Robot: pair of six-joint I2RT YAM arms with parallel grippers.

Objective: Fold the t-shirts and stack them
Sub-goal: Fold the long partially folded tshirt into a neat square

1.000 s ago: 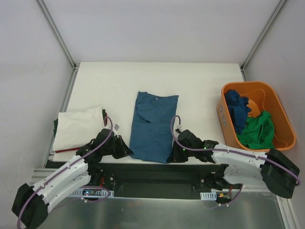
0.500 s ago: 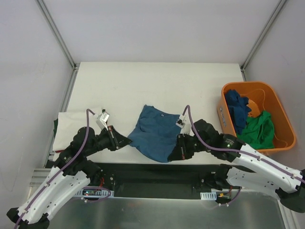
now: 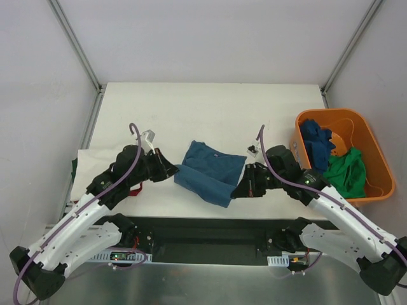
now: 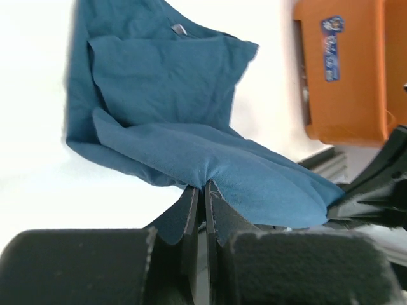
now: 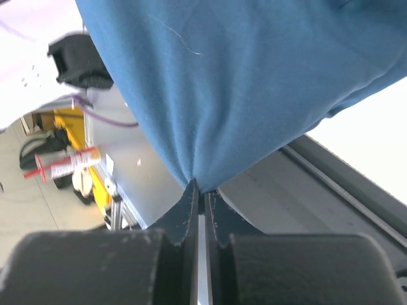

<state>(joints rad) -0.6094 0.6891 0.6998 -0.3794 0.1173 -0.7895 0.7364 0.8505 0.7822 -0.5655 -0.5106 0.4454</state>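
The blue t-shirt's raised edge runs from one gripper to the other and faces the collar end, so my right gripper goes on carrying its corner that way and will let go just short of the collar edge.
A blue t-shirt lies mid-table with its near half raised and doubled back over the far half. My left gripper is shut on its left near corner. My right gripper is shut on the right near corner. In the left wrist view the jaws pinch a bunch of the blue cloth, collar label at the far end. The right wrist view has its jaws pinching the hanging blue fabric. A folded white t-shirt sits at the left, with a strip of red at its near edge.
An orange basket at the right holds a dark blue t-shirt and a green t-shirt. It also shows in the left wrist view as an orange wall. The metal frame rail runs along the table's near edge.
Both grippers have risen from the near edge and carried the blue t-shirt's hem up and away from the arm bases. The flat shirt now looks shorter, doubling over itself.
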